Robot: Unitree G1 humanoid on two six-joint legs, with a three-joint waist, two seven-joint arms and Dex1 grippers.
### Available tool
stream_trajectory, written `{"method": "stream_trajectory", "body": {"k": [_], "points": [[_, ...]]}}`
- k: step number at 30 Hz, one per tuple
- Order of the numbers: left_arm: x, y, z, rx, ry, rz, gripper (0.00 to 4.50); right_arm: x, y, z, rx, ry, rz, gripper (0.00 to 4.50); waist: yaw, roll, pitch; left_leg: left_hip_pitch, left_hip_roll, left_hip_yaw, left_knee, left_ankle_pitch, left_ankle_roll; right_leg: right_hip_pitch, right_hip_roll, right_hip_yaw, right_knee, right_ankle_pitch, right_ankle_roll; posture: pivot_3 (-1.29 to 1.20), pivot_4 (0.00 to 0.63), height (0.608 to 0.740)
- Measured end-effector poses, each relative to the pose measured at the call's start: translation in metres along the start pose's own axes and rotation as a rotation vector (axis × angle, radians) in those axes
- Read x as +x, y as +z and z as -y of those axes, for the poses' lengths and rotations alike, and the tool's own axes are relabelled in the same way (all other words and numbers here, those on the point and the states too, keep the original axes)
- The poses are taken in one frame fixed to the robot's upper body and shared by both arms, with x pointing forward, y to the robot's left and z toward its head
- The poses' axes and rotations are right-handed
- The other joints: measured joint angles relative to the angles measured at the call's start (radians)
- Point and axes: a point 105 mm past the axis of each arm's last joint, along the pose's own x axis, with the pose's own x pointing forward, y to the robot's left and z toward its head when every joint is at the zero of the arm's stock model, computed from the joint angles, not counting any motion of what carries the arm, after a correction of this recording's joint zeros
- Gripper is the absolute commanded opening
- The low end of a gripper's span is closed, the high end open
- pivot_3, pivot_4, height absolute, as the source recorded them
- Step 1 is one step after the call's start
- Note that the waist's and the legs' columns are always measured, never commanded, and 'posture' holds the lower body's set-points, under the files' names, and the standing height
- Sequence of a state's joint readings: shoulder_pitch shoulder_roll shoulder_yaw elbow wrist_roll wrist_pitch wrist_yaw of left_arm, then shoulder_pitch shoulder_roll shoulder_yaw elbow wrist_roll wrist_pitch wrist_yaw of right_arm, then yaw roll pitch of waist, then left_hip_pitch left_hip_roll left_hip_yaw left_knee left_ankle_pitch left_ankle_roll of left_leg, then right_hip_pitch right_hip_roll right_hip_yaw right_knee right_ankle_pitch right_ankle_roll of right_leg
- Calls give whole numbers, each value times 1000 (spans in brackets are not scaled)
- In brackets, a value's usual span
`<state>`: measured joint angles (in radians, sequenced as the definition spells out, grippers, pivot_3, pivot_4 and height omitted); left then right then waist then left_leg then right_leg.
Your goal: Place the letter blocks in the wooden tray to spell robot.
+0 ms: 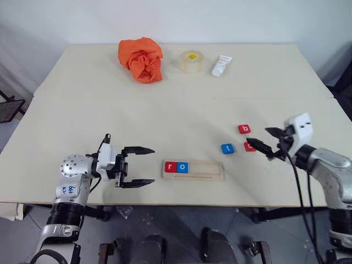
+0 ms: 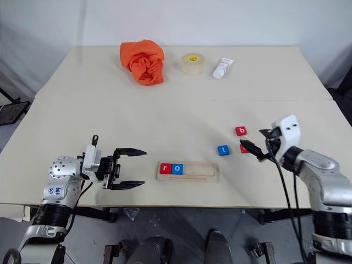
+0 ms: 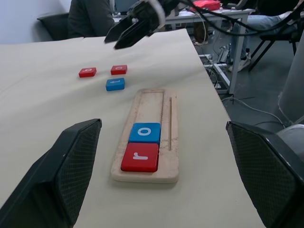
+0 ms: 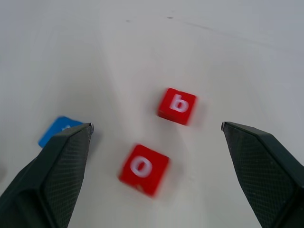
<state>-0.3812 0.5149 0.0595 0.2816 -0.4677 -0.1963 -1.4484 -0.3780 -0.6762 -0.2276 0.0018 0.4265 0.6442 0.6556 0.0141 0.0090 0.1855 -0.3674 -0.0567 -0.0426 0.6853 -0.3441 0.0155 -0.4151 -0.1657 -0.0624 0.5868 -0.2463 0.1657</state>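
The robot's right gripper carries on toward the red b block [image 1: 244,128] and closes there, as r and o are in the tray [image 1: 176,167] and that block is clear of its neighbours.
The wooden tray [image 1: 208,171] lies near the table's front edge with a red r block [image 1: 170,166] and a blue o block [image 1: 182,167] side by side at its left end. To its right, loose on the table, are a blue t block [image 1: 227,148], a red b block [image 1: 244,129] and a red o block [image 4: 144,169]. My right gripper [image 1: 257,136] hangs open just above the red o and b blocks, holding nothing. My left gripper [image 1: 153,165] stands open and level, left of the tray, pointing at it, empty.
At the table's far side lie a crumpled orange cloth [image 1: 141,59], a roll of clear tape [image 1: 191,61] and a white tube [image 1: 222,65]. A seam [image 1: 165,98] runs across the tabletop. A seated person [image 3: 90,16] and furniture are past the table's right end.
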Motion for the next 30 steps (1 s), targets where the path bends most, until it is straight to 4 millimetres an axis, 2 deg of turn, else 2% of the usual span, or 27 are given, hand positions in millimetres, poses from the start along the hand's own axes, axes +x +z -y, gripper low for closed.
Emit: {"method": "stream_trajectory", "body": {"k": [4, 7, 11, 15, 18, 25, 26, 30], "points": [[2, -1, 0, -2, 9, 10, 4462, 28, -4, 0, 39, -31, -36, 4500, -7, 0, 0, 0, 0, 0, 0, 0, 0, 0, 0, 0, 0, 0, 0, 0, 150, 740], [3, -1, 0, -4, 16, 16, 4462, 41, -9, 4, 46, -69, -62, 4500, -11, 0, 0, -1, 0, -1, 0, 0, 0, 0, 0, 0, 0, 0, 0, 0, 150, 740], [4, -2, 2, -8, 23, 22, 4462, 53, -15, 13, 40, -141, -87, 4500, -18, 0, 0, -1, 0, 0, 0, 0, 0, -1, 0, 0, 0, 0, 0, 0, 150, 740], [5, -2, 4, -3, 28, 24, 4462, 60, -14, 14, 29, -158, -87, 4500, -20, 0, 0, 0, 0, 0, 0, 0, 0, 0, 0, 0, 1, 0, 0, 0, 150, 740], [5, -3, 5, -8, 32, 22, 4500, 62, -14, 15, 29, -173, -91, 3892, -20, 0, 0, 0, 0, 0, 0, 0, 0, 0, 0, 0, 1, 0, 0, 0, 150, 740], [5, -2, 5, -6, 32, 22, 4500, 64, -15, 13, 35, -183, -76, 1589, -21, 0, 0, 0, 0, 0, 0, 0, 0, 0, 0, 0, 1, 0, 0, 0, 150, 740], [5, -2, 5, -6, 32, 21, 4500, 64, -15, 13, 34, -186, -73, 1460, -21, 0, 0, 0, 0, 0, 0, 0, 0, -1, 0, 0, 1, 0, 0, 0, 150, 740], [5, -2, 5, -5, 32, 21, 4500, 63, -15, 13, 22, -195, -60, 1462, -20, 0, 0, 0, 0, 0, 0, 0, 0, -1, 0, 0, 1, 0, 0, 0, 150, 740]]}}
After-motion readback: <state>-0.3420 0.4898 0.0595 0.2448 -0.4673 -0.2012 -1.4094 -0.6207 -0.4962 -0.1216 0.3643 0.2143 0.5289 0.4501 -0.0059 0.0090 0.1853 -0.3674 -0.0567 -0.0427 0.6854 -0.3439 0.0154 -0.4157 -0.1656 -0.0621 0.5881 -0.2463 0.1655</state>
